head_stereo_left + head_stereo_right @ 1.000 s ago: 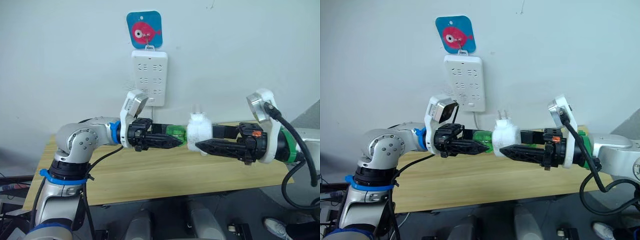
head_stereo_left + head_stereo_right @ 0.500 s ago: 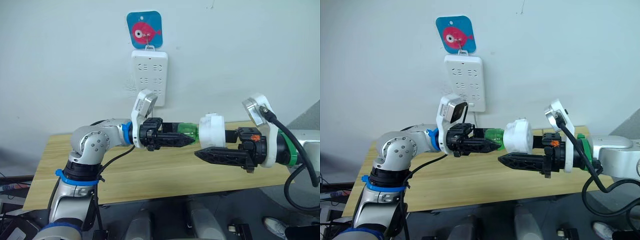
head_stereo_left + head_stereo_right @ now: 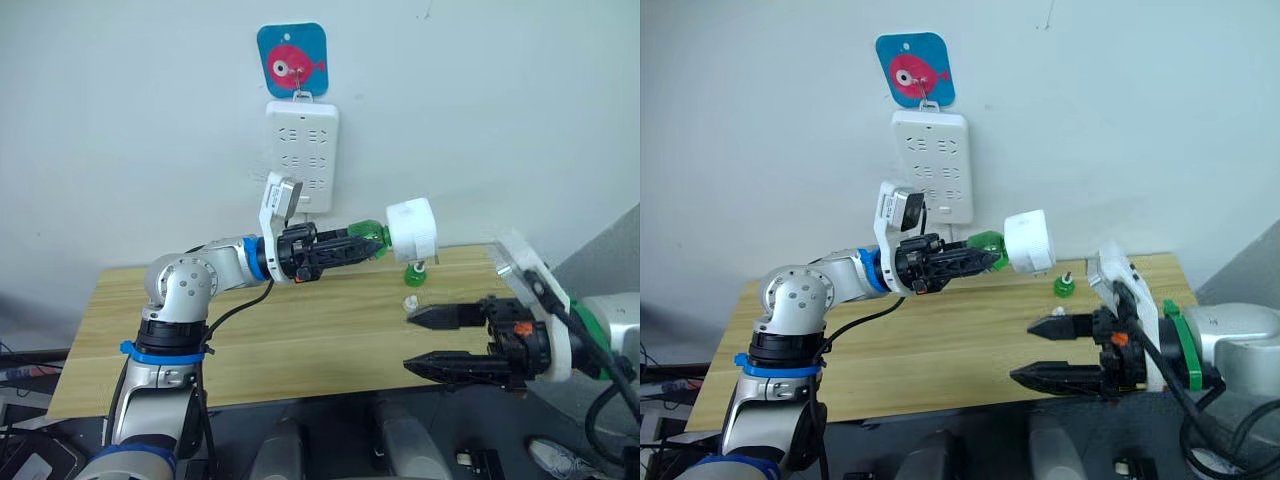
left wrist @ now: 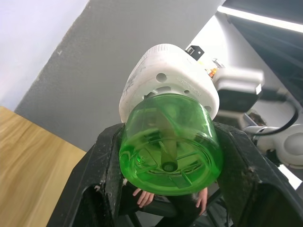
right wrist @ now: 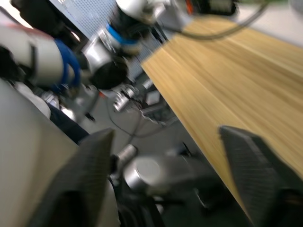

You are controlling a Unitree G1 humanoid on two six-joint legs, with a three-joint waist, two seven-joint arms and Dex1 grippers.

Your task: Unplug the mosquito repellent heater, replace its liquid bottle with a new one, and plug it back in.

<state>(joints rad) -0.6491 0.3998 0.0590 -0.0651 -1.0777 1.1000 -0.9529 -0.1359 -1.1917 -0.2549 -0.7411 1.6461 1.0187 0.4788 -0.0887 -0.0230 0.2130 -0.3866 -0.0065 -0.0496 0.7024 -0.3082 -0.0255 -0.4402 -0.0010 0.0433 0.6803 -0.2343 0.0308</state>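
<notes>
The power strip's lower end (image 3: 305, 198) will swing sideways when my left gripper pushes it, because the white power strip dangles by its top from the blue fish hook (image 3: 301, 96).
My left gripper (image 3: 362, 245) is shut on the new one (image 3: 368, 235), a translucent green bottle held sideways in the air in front of the wall. Its neck is hidden inside the white mosquito repellent heater (image 3: 412, 230), which hangs on the bottle's far end. The left wrist view looks at the bottle's base (image 4: 170, 142), with the heater (image 4: 165, 75) behind it. On the table stands its liquid bottle (image 3: 414, 273), green with a bare neck and dark wick tip. My right gripper (image 3: 408, 340) is open, lower down at the table's front edge, holding nothing.
A white power strip (image 3: 301, 140) hangs on the wall under a blue fish hook (image 3: 291, 62), just left of the held heater. A small whitish cap (image 3: 410, 301) lies on the wooden table (image 3: 250, 340) in front of the standing bottle.
My right gripper has let go of the heater, opened and dropped down towards the table's front edge. My left gripper has moved the bottle and heater to the right and tilted them.
</notes>
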